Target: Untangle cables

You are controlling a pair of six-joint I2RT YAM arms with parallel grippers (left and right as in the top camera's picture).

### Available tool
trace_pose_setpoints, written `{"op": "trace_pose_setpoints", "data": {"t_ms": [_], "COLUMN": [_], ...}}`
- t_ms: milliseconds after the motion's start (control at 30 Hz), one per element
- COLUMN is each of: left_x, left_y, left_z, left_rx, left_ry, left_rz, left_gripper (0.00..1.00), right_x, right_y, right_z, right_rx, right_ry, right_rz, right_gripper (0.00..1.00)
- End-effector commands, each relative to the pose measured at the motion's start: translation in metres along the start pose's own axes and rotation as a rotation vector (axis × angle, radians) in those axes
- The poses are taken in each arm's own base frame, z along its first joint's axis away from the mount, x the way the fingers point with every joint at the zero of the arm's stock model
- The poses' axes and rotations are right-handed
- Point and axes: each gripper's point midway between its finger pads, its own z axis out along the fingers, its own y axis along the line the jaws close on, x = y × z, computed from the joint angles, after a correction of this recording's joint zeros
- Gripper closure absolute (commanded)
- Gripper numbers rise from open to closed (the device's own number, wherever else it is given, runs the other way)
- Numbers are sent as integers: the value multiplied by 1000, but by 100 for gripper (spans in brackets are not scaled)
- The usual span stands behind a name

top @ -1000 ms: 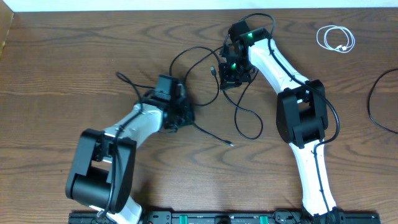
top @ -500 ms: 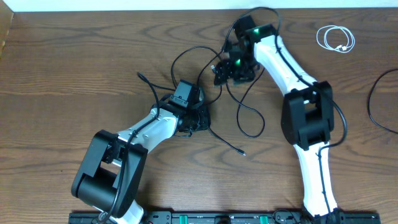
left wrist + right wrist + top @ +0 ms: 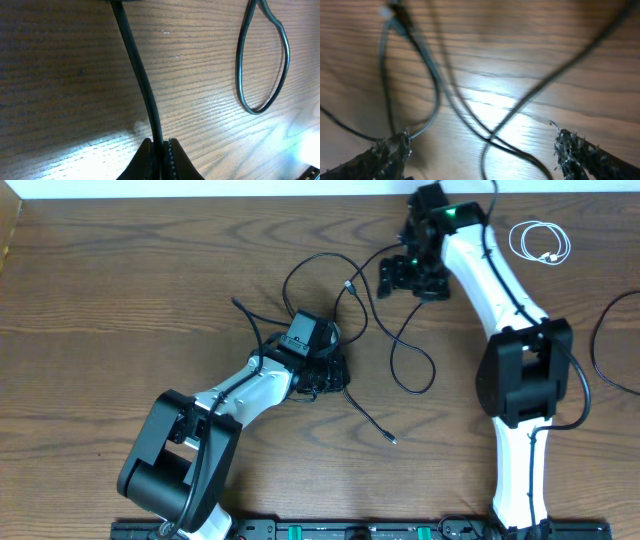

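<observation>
The robot's right gripper has crossed pieces of black cable under its open fingers, so it should take the black cable beside the left gripper before the left gripper opens.
The black cable sprawls in loops across the middle of the table, one plug end lying at the front. My left gripper is shut on it; in the left wrist view the cord runs straight down into the closed jaws of that gripper. My right gripper hovers open over the far loops, and black strands cross the wood between the spread fingers of the right gripper without being held. The white cable lies coiled by itself at the far right.
Another black wire curves in from the right table edge. A second loop of the black cord lies right of the left gripper. The table's far edge runs close behind the right arm.
My right gripper has opened, let go of the black cable and moved right and farther back. The left gripper has carried its stretch of cable to the right.
</observation>
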Motion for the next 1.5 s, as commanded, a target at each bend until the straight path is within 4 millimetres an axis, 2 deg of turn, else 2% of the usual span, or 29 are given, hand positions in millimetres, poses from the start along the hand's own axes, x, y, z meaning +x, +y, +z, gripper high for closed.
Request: {"op": "trace_pose_setpoints", "data": {"t_ms": [0, 300, 467, 700, 933, 1033, 1267, 1400, 1467], "left_x": [6, 5, 7, 8, 13, 15, 14, 13, 12], "left_y": [3, 0, -4, -18, -25, -32, -38, -39, -40], "left_z": [5, 5, 4, 3, 2, 3, 3, 3, 3], "left_rx": [5, 19, 42, 116, 157, 185, 204, 207, 209], "left_ry": [22, 18, 29, 47, 73, 81, 74, 70, 66], "left_rz": [10, 14, 16, 28, 29, 42, 53, 56, 59], "left_gripper": [92, 92, 92, 92, 93, 93, 93, 93, 93], "right_x": [13, 36, 39, 36, 42, 43, 44, 43, 44], "right_y": [-14, -2, 6, 42, 78, 87, 89, 85, 84], "right_z": [19, 59, 70, 84, 103, 107, 113, 114, 117], "right_rx": [-16, -164, -182, -207, -228, -220, -149, -129, -125], "right_ry": [77, 147, 141, 82, 41, 25, -5, -11, -13], "right_rz": [31, 5, -22, -116, -114, -105, -69, -67, -66], "right_gripper": [7, 6, 6, 6, 10, 11, 17, 32, 35]}}
